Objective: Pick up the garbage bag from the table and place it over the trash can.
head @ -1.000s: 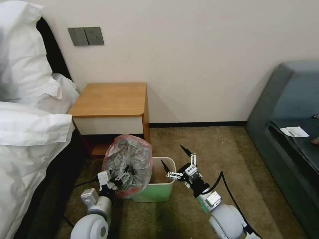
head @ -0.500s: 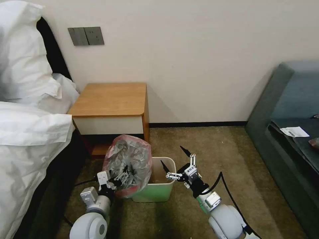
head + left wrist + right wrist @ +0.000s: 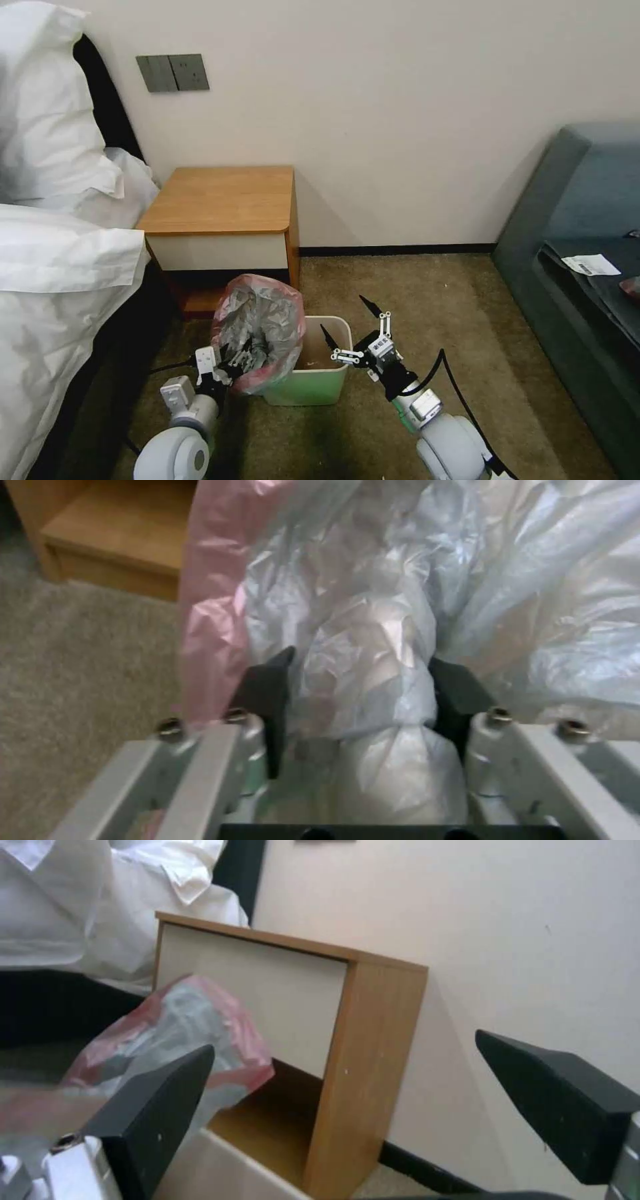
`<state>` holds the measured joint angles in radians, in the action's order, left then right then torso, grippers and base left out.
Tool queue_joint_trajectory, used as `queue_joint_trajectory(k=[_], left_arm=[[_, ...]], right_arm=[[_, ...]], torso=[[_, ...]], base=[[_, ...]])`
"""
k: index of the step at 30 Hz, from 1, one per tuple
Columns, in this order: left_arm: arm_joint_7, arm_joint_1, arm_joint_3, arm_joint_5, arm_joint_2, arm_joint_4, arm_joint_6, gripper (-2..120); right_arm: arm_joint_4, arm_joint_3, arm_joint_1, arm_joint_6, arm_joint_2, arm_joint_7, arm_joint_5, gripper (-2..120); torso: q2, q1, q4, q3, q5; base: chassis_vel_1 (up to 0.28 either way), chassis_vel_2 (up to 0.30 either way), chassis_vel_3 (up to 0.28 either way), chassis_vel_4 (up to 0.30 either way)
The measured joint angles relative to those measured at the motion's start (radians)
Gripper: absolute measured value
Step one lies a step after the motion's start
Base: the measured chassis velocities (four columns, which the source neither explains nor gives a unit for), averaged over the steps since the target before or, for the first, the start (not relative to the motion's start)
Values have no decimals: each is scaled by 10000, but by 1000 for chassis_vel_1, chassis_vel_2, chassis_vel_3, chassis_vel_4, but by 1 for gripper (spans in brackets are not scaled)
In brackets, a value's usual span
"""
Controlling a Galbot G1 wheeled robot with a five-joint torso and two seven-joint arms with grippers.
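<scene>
The garbage bag's opening is wide open and loose. The pink rim will therefore fold down outside the trash can when I pull it across.
The garbage bag, crinkly grey plastic with a pink-red rim, bulges up over the left side of the trash can, a pale green bin on the carpet. My left gripper is shut on a bunch of the bag's plastic; its dark fingers pinch it from both sides. My right gripper stands open just above the can's right rim, holding nothing. In the right wrist view the gripper frames the bag, the can's rim and the table. The table stands behind, its top bare.
A bed with white bedding fills the left side, close to my left arm. A grey sofa with a paper slip stands at the right. Open carpet lies between the can and the sofa.
My left gripper and the bag have sunk a little. The right gripper has edged slightly left and stayed open.
</scene>
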<state>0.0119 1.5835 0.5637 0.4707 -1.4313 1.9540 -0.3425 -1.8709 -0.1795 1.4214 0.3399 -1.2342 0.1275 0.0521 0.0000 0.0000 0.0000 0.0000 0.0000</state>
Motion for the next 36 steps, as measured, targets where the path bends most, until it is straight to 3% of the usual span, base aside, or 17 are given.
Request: queue_joint_trajectory(k=[9, 22, 26, 30, 36], left_arm=[[-51, 87, -188, -400, -88, -94, 219, 11], [457, 248, 4, -653, -220, 159, 761, 9], [702, 382, 213, -874, -445, 441, 1363, 9], [714, 600, 313, -1590, -785, 970, 2529, 9], [610, 709, 329, -1939, -849, 1338, 3109, 9]], right_arm=[[-199, -27, 110, 42, -50, 21, 46, 100], [-471, 54, 163, 40, -128, 20, 78, 100], [-1352, 500, 360, -402, -174, -121, -858, 100], [-3245, 1779, 459, -2487, 200, -915, -4276, 100], [-3484, 2329, -221, -3724, 467, -1457, -6206, 100]], torso=[[0, 0, 2, -1, 3], [0, 0, -1, 1, -6], [0, 0, 0, 1, -3], [0, -1, -1, 1, -2], [0, 0, -1, 0, 0]], base=[[0, 0, 0, 0], [0, 0, 0, 0], [0, 0, 0, 0], [0, 0, 0, 0], [0, 0, 0, 0]])
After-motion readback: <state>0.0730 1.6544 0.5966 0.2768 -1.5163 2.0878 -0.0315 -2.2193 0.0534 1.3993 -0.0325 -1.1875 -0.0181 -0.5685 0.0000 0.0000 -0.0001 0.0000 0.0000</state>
